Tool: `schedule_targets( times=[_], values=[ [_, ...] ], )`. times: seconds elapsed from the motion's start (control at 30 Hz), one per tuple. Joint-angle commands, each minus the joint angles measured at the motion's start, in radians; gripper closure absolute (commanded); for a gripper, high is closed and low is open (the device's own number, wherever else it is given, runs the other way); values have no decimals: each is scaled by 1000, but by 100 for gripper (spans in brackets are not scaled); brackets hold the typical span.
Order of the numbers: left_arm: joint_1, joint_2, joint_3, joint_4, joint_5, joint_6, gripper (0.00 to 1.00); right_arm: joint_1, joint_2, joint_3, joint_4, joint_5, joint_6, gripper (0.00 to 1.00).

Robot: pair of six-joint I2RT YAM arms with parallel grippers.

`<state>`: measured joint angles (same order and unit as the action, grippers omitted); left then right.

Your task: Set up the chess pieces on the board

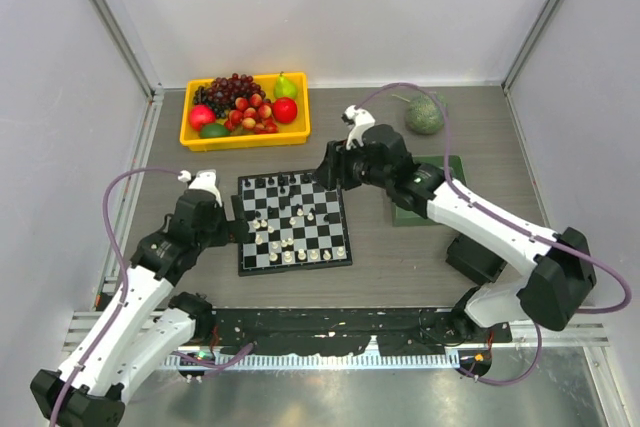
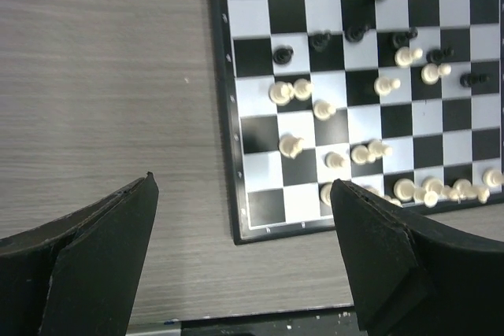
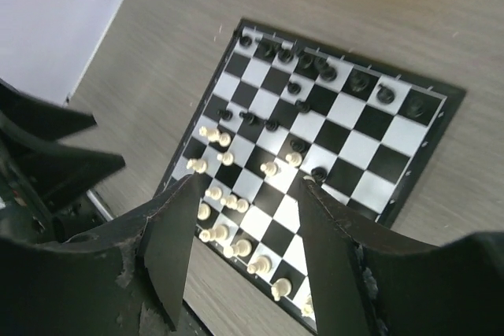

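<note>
Next, my left gripper moves the white piece forward of the near row (image 2: pixel 289 146) to the empty square (image 2: pixel 298 205) beside the board's corner, because the piece is far from my right gripper.
The board (image 1: pixel 244 265) lies at the table's middle, with the chess pieces scattered on it. Cream-white pieces (image 1: pixel 288 255) crowd its near rows and black pieces (image 1: pixel 283 182) its far rows, with some of both mixed in the centre. My left gripper (image 1: pixel 238 228) hangs open at the board's left edge; in its wrist view the left gripper (image 2: pixel 244 186) frames the board's (image 2: pixel 252 17) near corner and several white pieces (image 2: pixel 291 145). My right gripper (image 1: pixel 326 169) hovers above the far right corner. In its own view the right gripper (image 3: pixel 250 181) is open and empty above the board (image 3: pixel 362 143).
A yellow tray (image 1: pixel 245 138) of fruit stands behind the board. A green round fruit (image 1: pixel 425 115) lies at the back right, and a dark green flat rectangle (image 1: pixel 448 169) sits under my right arm. Grey walls close in the sides.
</note>
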<state>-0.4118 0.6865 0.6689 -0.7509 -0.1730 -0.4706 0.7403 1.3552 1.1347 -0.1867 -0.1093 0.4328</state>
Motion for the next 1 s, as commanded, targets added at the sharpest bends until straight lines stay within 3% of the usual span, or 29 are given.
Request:
schedule_targets(
  times=[0.0, 0.1, 0.2, 0.43, 0.97],
  values=[
    [-2, 30, 129, 36, -149, 73, 0, 66, 79, 11, -20, -66, -17, 43],
    [7, 73, 185, 61, -165, 105, 0, 128, 165, 77, -115, 20, -65, 43],
    [7, 111, 187, 44, -61, 102, 4, 177, 205, 128, -157, 83, -89, 44],
    [5, 85, -34, 186, 164, 7, 23, 177, 168, 65, -97, 194, -46, 44],
    [-28, 214, -69, 282, 207, -54, 41, 172, 27, -76, -71, 220, -42, 44]
  ],
)
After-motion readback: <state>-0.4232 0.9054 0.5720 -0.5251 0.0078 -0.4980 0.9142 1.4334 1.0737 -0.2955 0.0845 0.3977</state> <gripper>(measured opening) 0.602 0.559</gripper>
